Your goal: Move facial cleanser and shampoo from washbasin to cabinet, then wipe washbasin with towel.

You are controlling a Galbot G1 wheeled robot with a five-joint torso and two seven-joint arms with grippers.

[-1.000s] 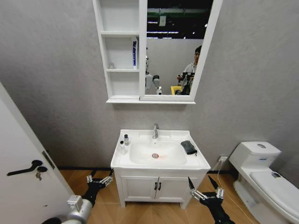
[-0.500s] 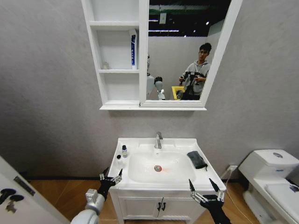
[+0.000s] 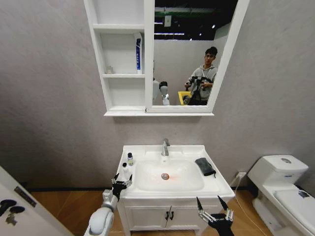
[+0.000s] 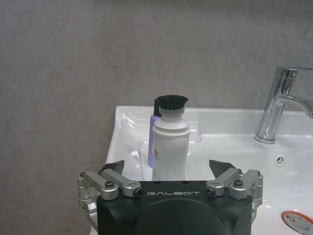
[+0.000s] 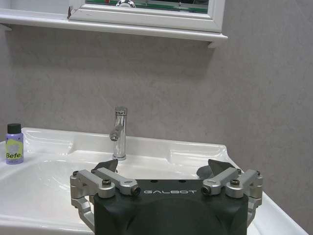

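I expect the red stain around the drain to come off when I wipe with the towel, as it smears onto the white bowl.
On the left rim of the white washbasin stand a white bottle with a black cap and, behind it, a small purple bottle. I cannot tell which is the facial cleanser and which the shampoo. My left gripper is open, level with the white bottle and just short of it. The dark towel lies folded on the right rim. Below the basin's front right edge, my right gripper hangs open and holds nothing. The cabinet hangs above.
A chrome tap stands behind the bowl, and a reddish drain sits in it. A blue and white tube stands on a cabinet shelf. The toilet is at the right and a door at the lower left.
The camera has moved closer to the washbasin. My left gripper has risen to the basin's left front corner, near the white bottle. The right gripper stays low in front.
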